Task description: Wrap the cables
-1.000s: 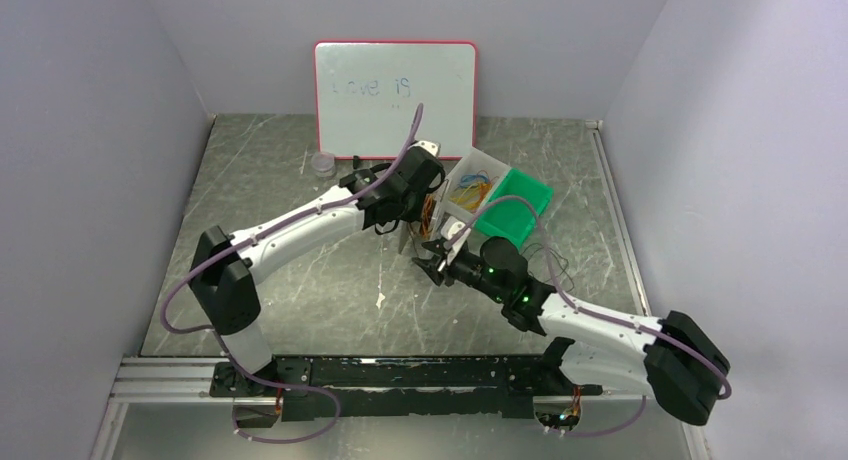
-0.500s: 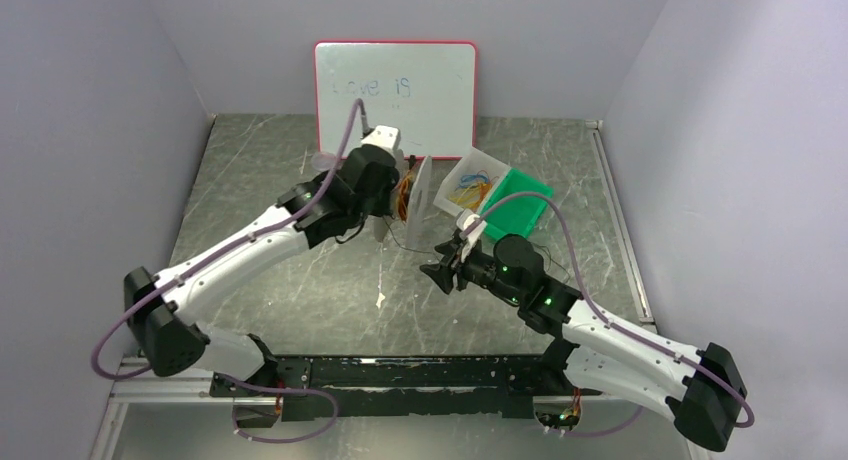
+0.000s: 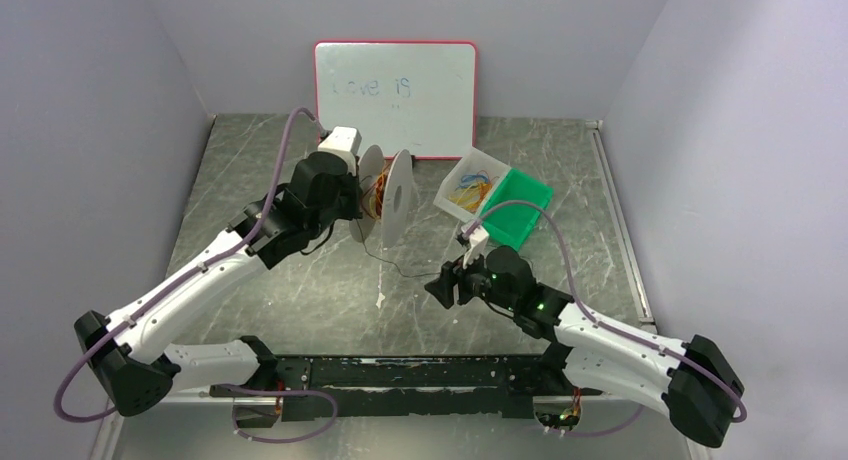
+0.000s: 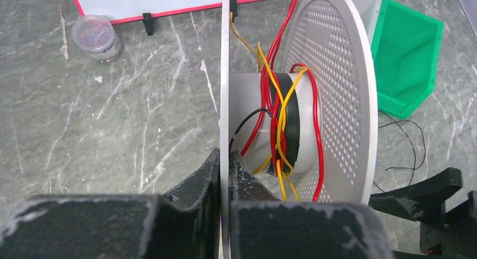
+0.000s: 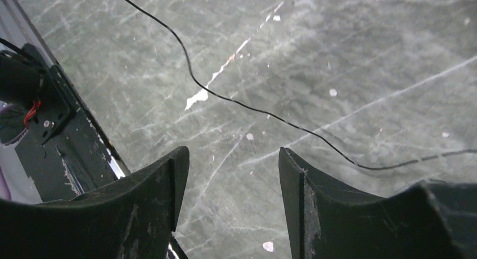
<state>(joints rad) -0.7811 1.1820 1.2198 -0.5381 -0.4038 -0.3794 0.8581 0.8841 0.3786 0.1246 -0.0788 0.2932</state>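
Note:
Slack black cable [image 3: 530,264] is curled up next to the green bin, so the black cable [image 3: 403,273] will pull a loop along when I carry it around the spool.
A white spool [image 3: 392,194] with two perforated round flanges is held upright above the table. My left gripper [image 4: 225,157] is shut on the edge of its near flange [image 4: 225,73]. It also shows in the top view [image 3: 356,192]. Red and orange-yellow cables [image 4: 279,129] are wound loosely round the white hub [image 4: 250,90], over a black band. A thin black cable [image 4: 247,118] leaves the hub and runs across the table [image 3: 400,268], then past my right gripper [image 5: 236,101]. My right gripper [image 5: 233,157] is open and empty, low over the table [image 3: 438,285], and is not touching the black cable.
A red-framed whiteboard [image 3: 395,95] leans on the back wall. A green bin [image 3: 515,215] and a white bin [image 3: 470,185] of coloured bits stand right of the spool. A small clear jar [image 4: 97,38] sits near the whiteboard. More black cable [image 4: 405,152] lies by the green bin.
My left arm has swung left and back with the spool, turning it so both flanges show. My right gripper has drawn back toward the near edge, and the black cable now runs between them.

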